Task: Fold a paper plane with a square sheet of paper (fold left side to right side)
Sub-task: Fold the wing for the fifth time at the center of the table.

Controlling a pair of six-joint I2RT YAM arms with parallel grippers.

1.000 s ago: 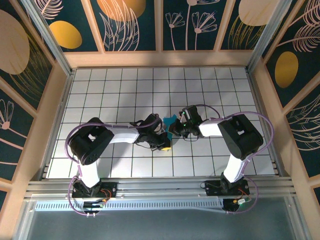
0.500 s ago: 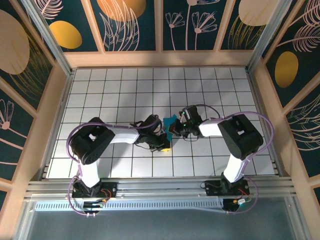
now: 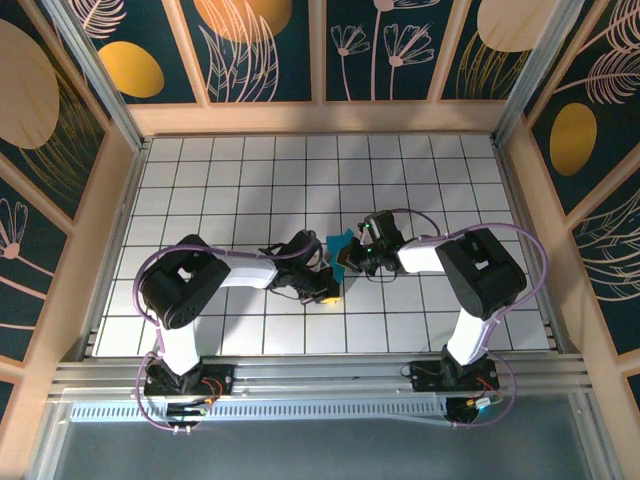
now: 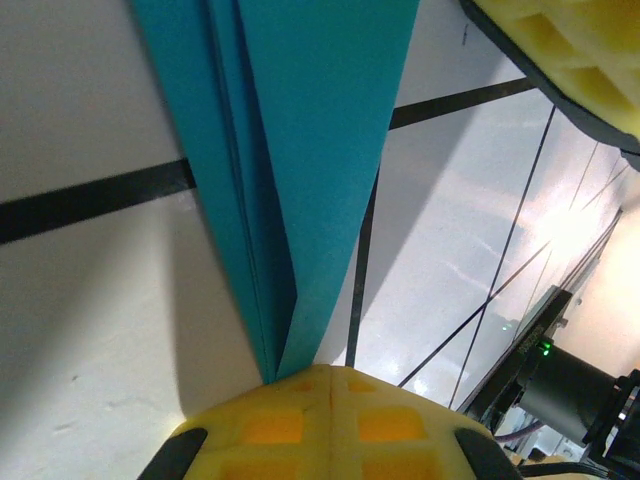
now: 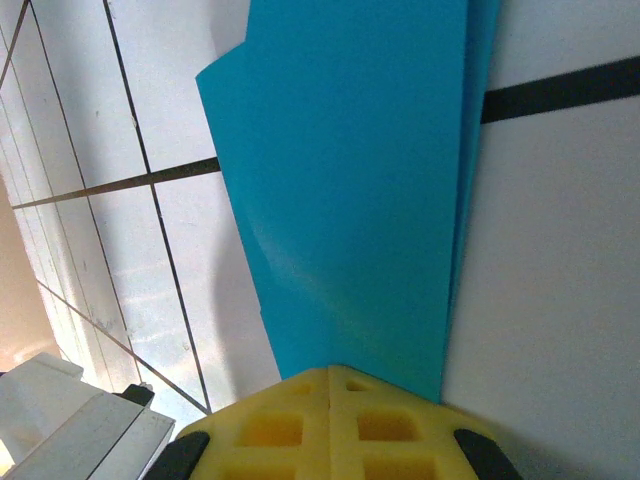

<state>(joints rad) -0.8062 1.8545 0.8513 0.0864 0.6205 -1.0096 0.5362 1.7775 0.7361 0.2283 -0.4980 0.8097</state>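
Note:
The robot's left gripper is near the paper's pointed end (image 4: 286,362), so it should slide on off the tip next, then go back clear of the paper (image 4: 300,110) for another stroke down from near the right gripper, which keeps the paper's wider end pinned.
The paper (image 3: 341,241) is a narrow, creased cyan-blue shape of several layers, lying flat on the white tiled table between both grippers. In the left wrist view the paper (image 4: 300,150) tapers to a point that runs under my left gripper (image 4: 330,375), whose yellow pads are shut tight together on top of it. In the right wrist view a wider end of the paper (image 5: 350,180) slips under my right gripper (image 5: 330,372), also shut with no gap. From above, the left gripper (image 3: 327,290) and right gripper (image 3: 346,262) nearly touch. The paper has a paper plane shape, with a pointed nose.
The tiled table (image 3: 230,180) is ringed by wooden walls (image 3: 320,118). A yellow finger of the right gripper (image 4: 565,55) sits close by at the top right of the left wrist view. The metal rail (image 3: 320,375) holding both arm bases runs along the near edge.

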